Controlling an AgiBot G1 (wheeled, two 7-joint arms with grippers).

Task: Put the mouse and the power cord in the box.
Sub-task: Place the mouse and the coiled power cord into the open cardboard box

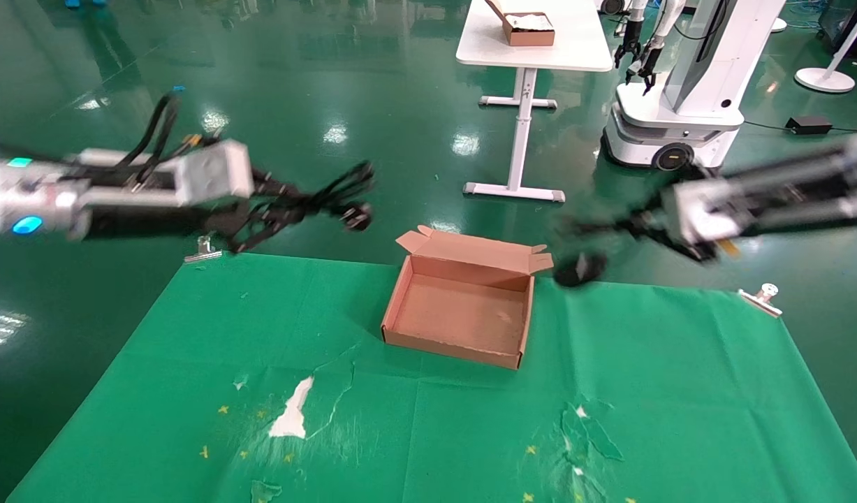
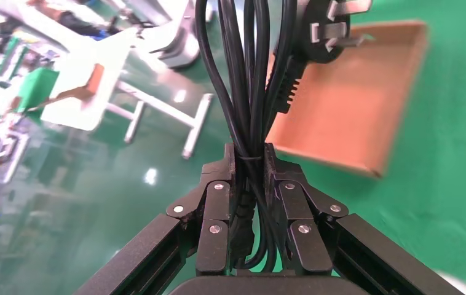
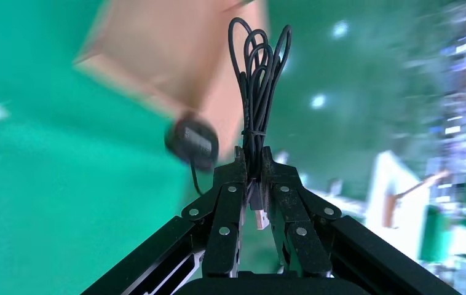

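My right gripper has the mouse (image 1: 580, 270) hanging near the same box as the hanging power cord, so my left gripper should keep the cord outside the box until my right gripper lowers the mouse into the box (image 1: 463, 314).
The open brown cardboard box (image 1: 463, 307) sits on the green cloth with its lid flap upright at the back; its inside is bare. My left gripper (image 1: 278, 209) hovers up and to the left of the box, shut on the bundled black power cord (image 2: 249, 92), whose chunky plug (image 2: 332, 27) hangs toward the box (image 2: 341, 104). My right gripper (image 1: 610, 227) hovers just right of the box, shut on the mouse's thin coiled cable (image 3: 256, 92). The black mouse (image 1: 578, 269) dangles below it beside the box's right wall, seen also as mouse (image 3: 192, 142).
A green cloth (image 1: 428, 419) with torn patches covers the table, held by metal clips (image 1: 762, 297) at the back corners. Beyond it stand a white table (image 1: 533, 42) with a smaller brown box (image 1: 527, 28) and another white robot (image 1: 679, 91).
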